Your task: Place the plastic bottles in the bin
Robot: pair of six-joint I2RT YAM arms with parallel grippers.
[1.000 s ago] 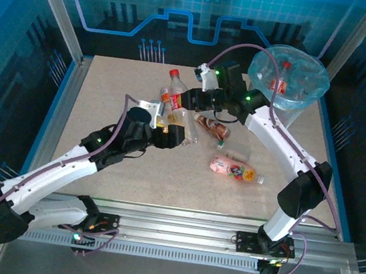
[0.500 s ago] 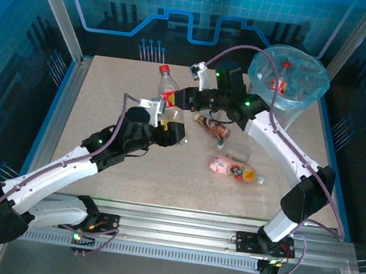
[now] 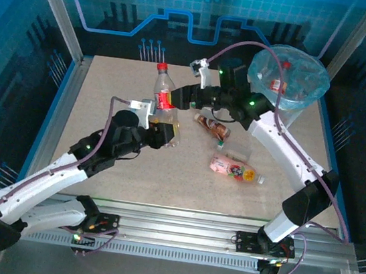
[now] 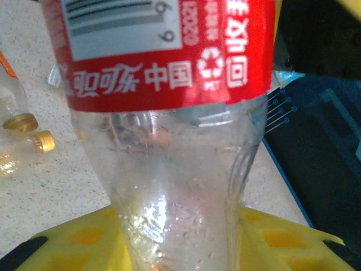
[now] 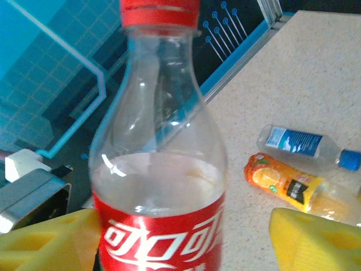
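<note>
My right gripper is going to carry the cola bottle [image 3: 166, 108] by the neck, just below the red cap [image 3: 162, 67]. The bottle is upright with its cap on top, so it will hang from the fingers with the cap up.
A clear cola bottle [image 3: 161, 100] with a red cap and red label stands upright above the table. My left gripper [image 3: 164, 133] is shut on its clear lower body, and the yellow fingers [image 4: 73, 243] press both sides of the cola bottle [image 4: 180, 186]. My right gripper [image 3: 174, 99] is open around the label, with a gap between one yellow finger [image 5: 316, 237] and the cola bottle [image 5: 161, 192]. The bin [image 3: 308, 93], lined with a blue bag, stands at the far right and holds bottles.
A brown bottle [image 3: 213, 126], a clear bottle [image 3: 235, 153] and a pink bottle [image 3: 235, 169] lie on the table right of centre. The right wrist view shows an orange bottle [image 5: 282, 183] and a blue-labelled bottle [image 5: 304, 144] lying flat. Frame posts and blue edges bound the table.
My left gripper has shut on the cola bottle's lower body and drawn back left. My right gripper has opened off the label. The bottle now stands more upright, slightly further left.
</note>
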